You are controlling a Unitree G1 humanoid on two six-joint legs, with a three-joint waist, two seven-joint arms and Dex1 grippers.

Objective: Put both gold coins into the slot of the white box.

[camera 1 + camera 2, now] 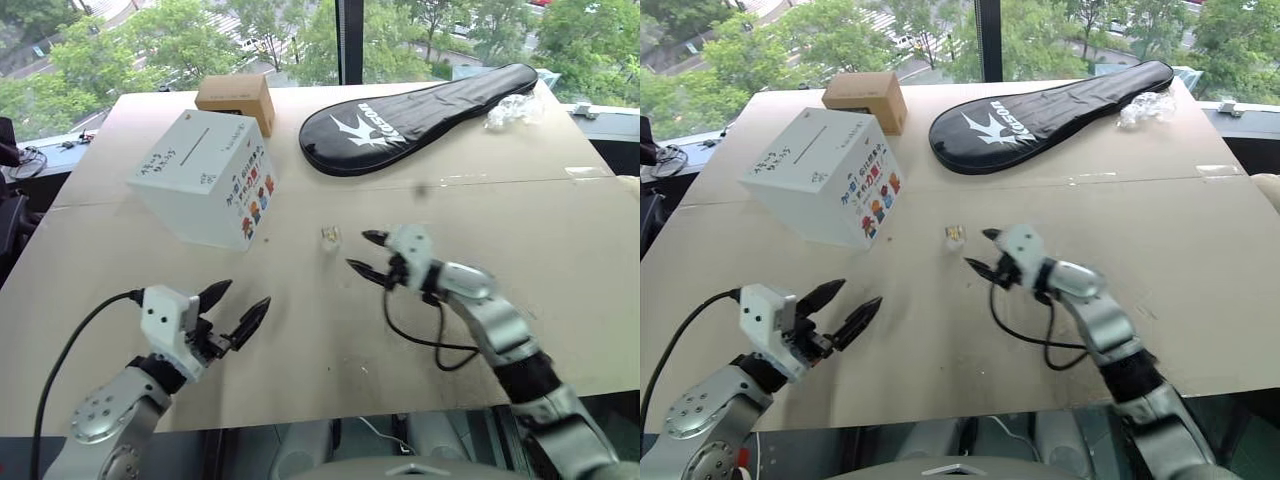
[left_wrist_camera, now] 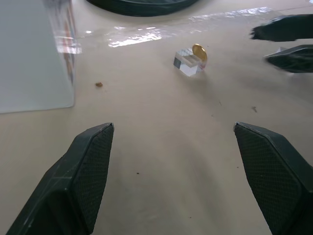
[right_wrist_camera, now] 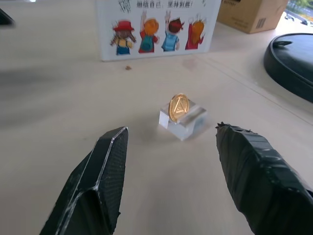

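The gold coin is beside my right gripper and the slot [image 1: 190,141] is on my left gripper's side, so next my right gripper picks up the coin [image 1: 329,233] and passes it over.
A gold coin [image 3: 179,107] stands on edge on a small clear block [image 3: 185,122] in the middle of the table, also seen as the coin [image 2: 199,52] and in the head view [image 1: 331,237]. My right gripper [image 1: 358,250] is open just to the right of it, with nothing between its fingers [image 3: 102,176]. My left gripper [image 1: 247,293] is open near the front left, nothing in it, pointing toward the coin. The white box [image 1: 205,180] with cartoon stickers stands at the left. Its slot [image 1: 190,140] is a thin dark slit on the top face.
A brown carton [image 1: 237,98] sits behind the white box. A black racket case [image 1: 420,118] lies across the back, with crumpled clear plastic [image 1: 512,110] at the far right. A black cable [image 1: 420,338] hangs in a loop from my right arm.
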